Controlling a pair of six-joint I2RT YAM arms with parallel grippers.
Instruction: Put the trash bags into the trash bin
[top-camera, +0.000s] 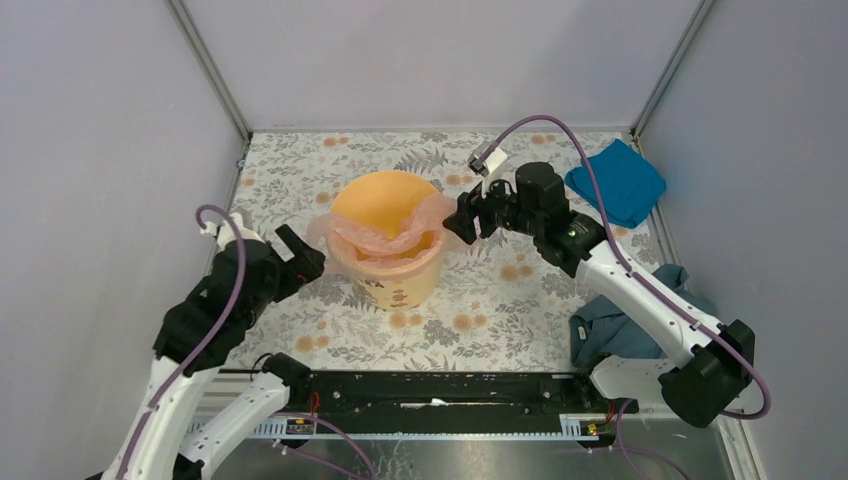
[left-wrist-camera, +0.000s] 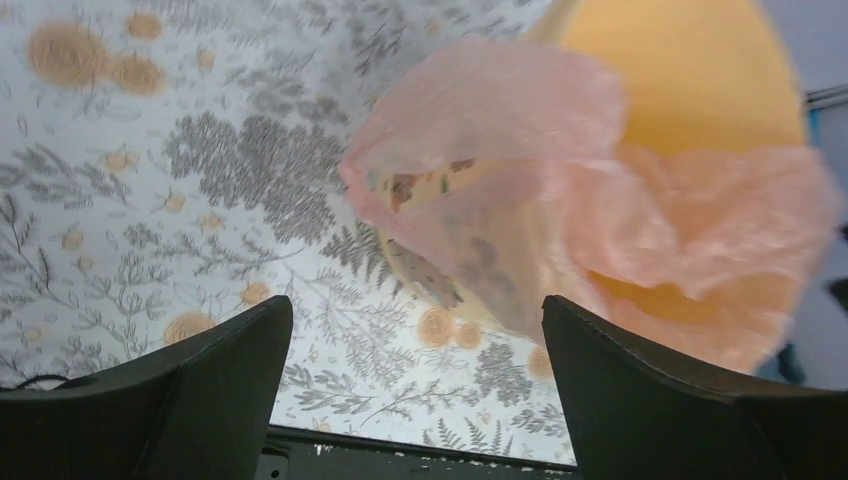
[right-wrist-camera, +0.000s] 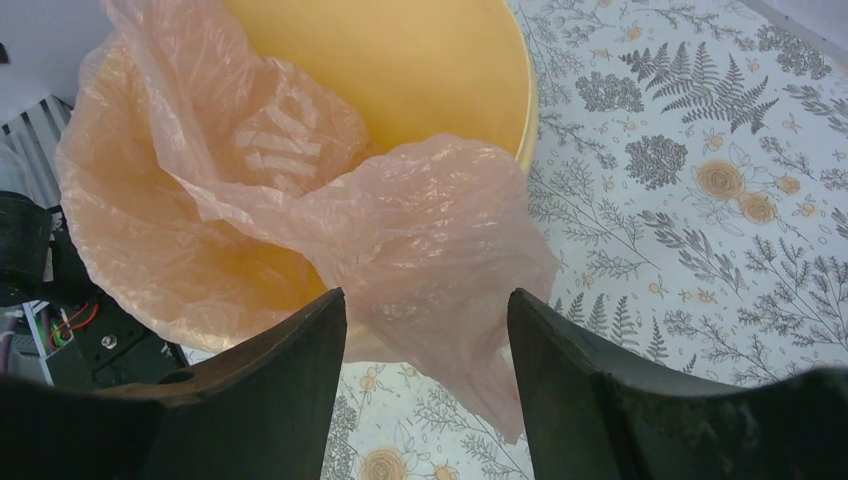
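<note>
Next, I pull the trash bag's side flaps over the trash bin's far rim (top-camera: 388, 173) with my left gripper and right gripper, because the trash bag sags short of that rim.
The yellow-orange trash bin (top-camera: 392, 285) stands upright mid-table on the floral cloth. A pale pink trash bag (top-camera: 378, 238) sits crumpled in its mouth, with flaps hanging over the left and right rim. My left gripper (top-camera: 300, 258) is just left of the bin, open wide and empty; its wrist view shows the bag (left-wrist-camera: 500, 110) and bin (left-wrist-camera: 680, 70) ahead, beyond the fingertips (left-wrist-camera: 415, 305). My right gripper (top-camera: 462, 218) is at the bin's right rim, open. In its view the overhanging bag flap (right-wrist-camera: 420, 220) lies just past the fingertips (right-wrist-camera: 426, 295), with the bin's inside (right-wrist-camera: 400, 60) behind.
A bright blue folded cloth (top-camera: 617, 180) lies at the back right corner. A dark teal cloth (top-camera: 612, 325) is bunched under the right arm. A black rail (top-camera: 440, 390) runs along the near edge. Grey walls close in the table on three sides.
</note>
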